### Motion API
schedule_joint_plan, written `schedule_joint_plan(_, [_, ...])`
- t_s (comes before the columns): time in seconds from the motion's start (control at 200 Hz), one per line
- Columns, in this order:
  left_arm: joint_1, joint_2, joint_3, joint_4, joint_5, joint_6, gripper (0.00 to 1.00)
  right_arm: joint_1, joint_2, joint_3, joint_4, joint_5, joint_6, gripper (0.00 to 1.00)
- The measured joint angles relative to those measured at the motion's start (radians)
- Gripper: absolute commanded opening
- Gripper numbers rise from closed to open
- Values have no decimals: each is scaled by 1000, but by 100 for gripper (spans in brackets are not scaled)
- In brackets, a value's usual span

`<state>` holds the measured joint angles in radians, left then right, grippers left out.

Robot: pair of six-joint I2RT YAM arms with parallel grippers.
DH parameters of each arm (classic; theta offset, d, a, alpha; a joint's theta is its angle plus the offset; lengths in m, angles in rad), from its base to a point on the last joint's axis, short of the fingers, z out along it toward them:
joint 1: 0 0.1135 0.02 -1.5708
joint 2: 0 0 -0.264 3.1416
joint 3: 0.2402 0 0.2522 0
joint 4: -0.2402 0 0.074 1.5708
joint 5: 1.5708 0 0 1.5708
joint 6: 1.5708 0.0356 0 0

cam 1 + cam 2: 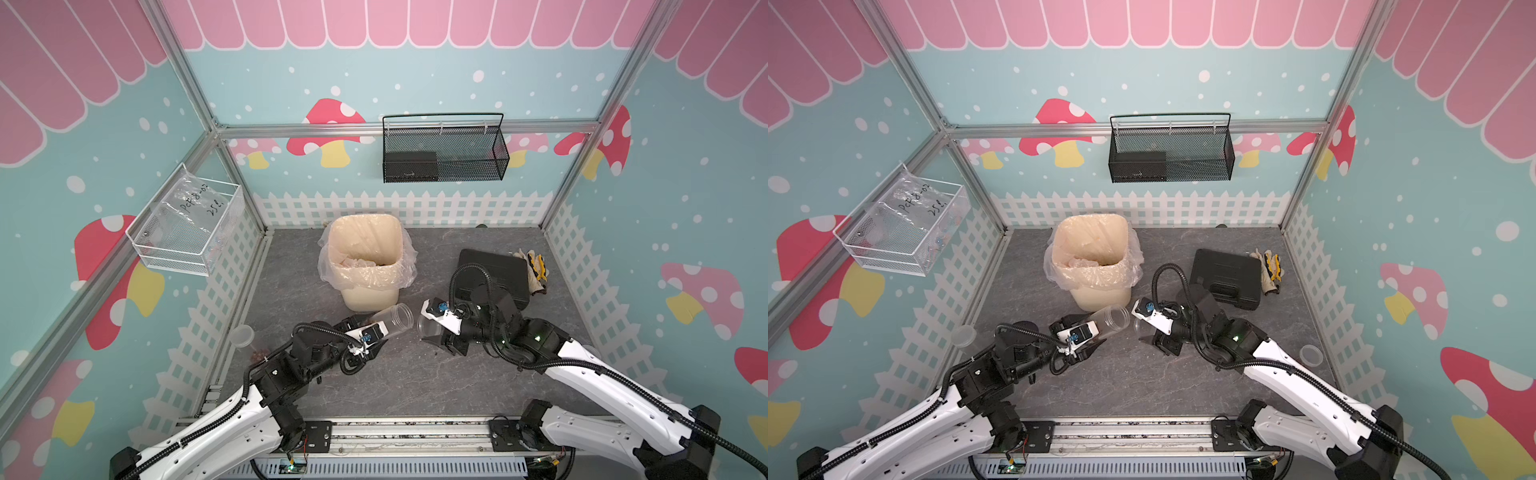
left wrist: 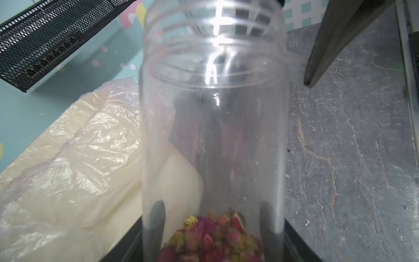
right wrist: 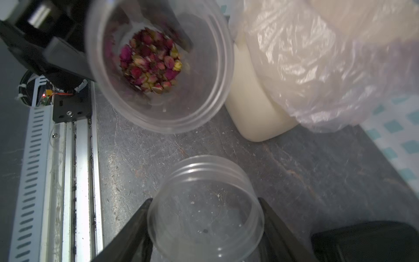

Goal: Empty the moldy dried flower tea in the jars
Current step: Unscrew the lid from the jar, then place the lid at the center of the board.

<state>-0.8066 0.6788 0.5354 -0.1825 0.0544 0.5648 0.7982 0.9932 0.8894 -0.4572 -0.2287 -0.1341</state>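
Observation:
My right gripper should keep lowering the lid, which hangs free of the jar's rim point(image 1: 405, 316) over empty grey surface point(image 3: 275, 174), until it rests there, and then let go.
My left gripper point(image 1: 368, 332) point(image 2: 213, 217) is shut on the base end of a clear jar point(image 1: 392, 318) point(image 2: 213, 113). This jar lies tilted, its open mouth toward the foot of the cream bin point(image 1: 370, 297). The moldy dried flower tea point(image 2: 210, 236) point(image 3: 150, 62), pink and yellowish buds, sits heaped at the jar's bottom between the fingers. My right gripper point(image 1: 430, 329) point(image 3: 205, 200) is shut on the jar's clear lid, just right of the jar's mouth. A second jar point(image 1: 242, 336) stands by the left wall.
The lined bin point(image 1: 1100, 297) stands at the back centre with pale wads inside. A black case point(image 1: 494, 274) and work gloves point(image 1: 536, 270) lie back right. Brown bits point(image 1: 259, 355) lie inside the second jar, at its bottom. A clear round piece point(image 1: 1311, 355) lies by the right wall.

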Motion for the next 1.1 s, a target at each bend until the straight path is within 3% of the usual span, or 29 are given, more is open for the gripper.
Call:
schedule_joint_plan(0.185, [0, -15, -1, 2, 11, -2, 20, 0, -9, -82, 38, 110, 272, 29])
schedule_joint_plan(0.38, [0, -29, -13, 27, 44, -13, 20, 0, 105, -82, 73, 183, 441, 29])
schedule_joint_plan(0.705, [-14, -9, -54, 64, 96, -23, 21, -42, 252, -85, 90, 230, 537, 31])
schedule_joint_plan(1.096, [-27, -3, -71, 108, 108, -34, 21, -180, 408, -102, 185, 163, 596, 32])
